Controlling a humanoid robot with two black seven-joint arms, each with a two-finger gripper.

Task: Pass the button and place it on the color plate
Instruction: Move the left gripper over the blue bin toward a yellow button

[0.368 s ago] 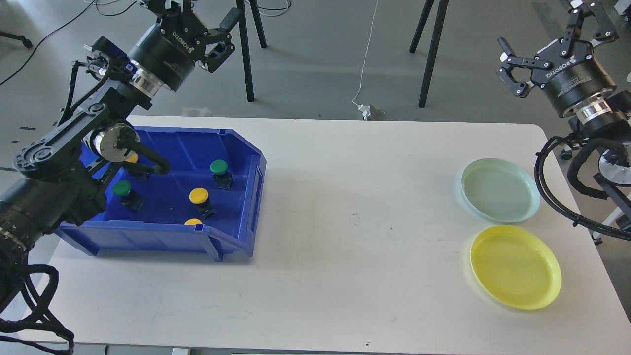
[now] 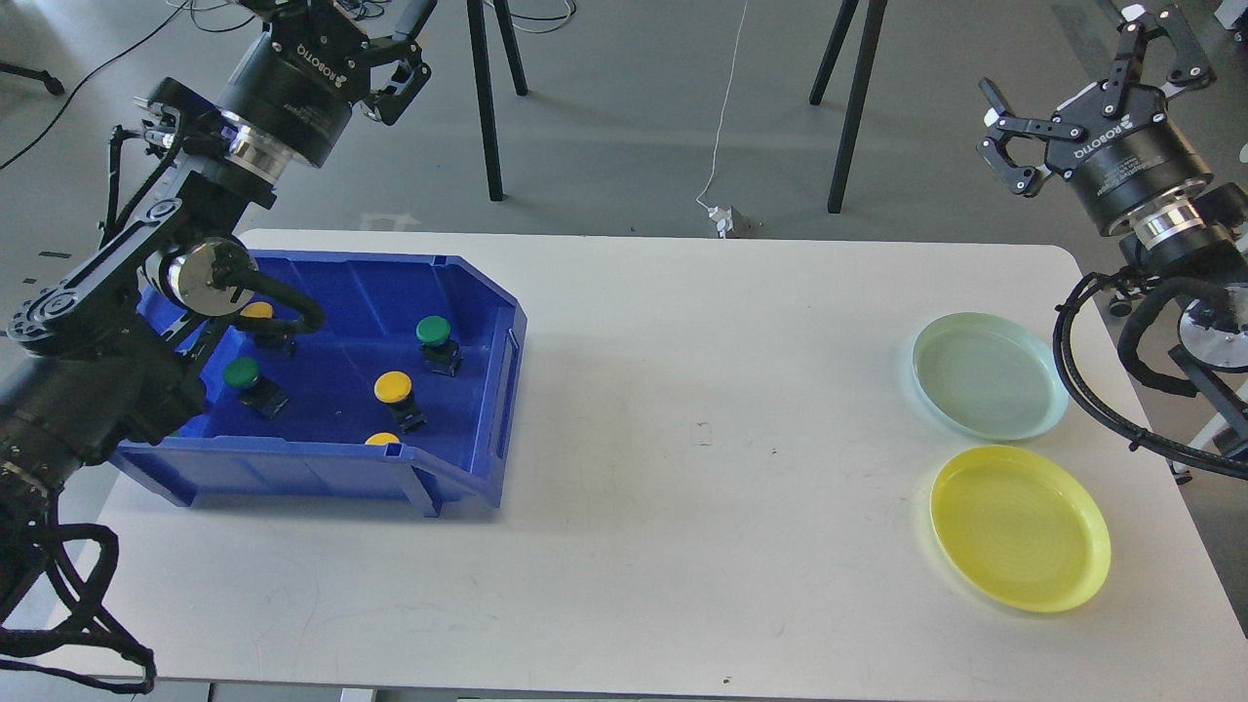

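My gripper will bring cap and block free together when it lifts, because the yellow button's black [image 2: 394,387] block [image 2: 409,415] sits crooked on the blue bin's bottom.
A blue bin [image 2: 292,460] on the table's left holds several push buttons: a green one [image 2: 433,331], a yellow one [image 2: 392,387], a green one [image 2: 241,371], a yellow one [image 2: 257,311] partly behind my left arm, and a yellow one [image 2: 382,439] half hidden by the front wall. A pale green plate [image 2: 988,375] and a yellow plate [image 2: 1019,526] lie empty at the right. My left gripper [image 2: 411,54] is open and empty, raised above and behind the bin. My right gripper [image 2: 1061,57] is open and empty, raised behind the plates.
The white table [image 2: 702,439] spans the view between the bin and the plates. Black tripod legs [image 2: 848,107] and a white cable stand on the floor beyond the far edge. My left arm's elbow [image 2: 200,278] hangs over the bin's back left corner.
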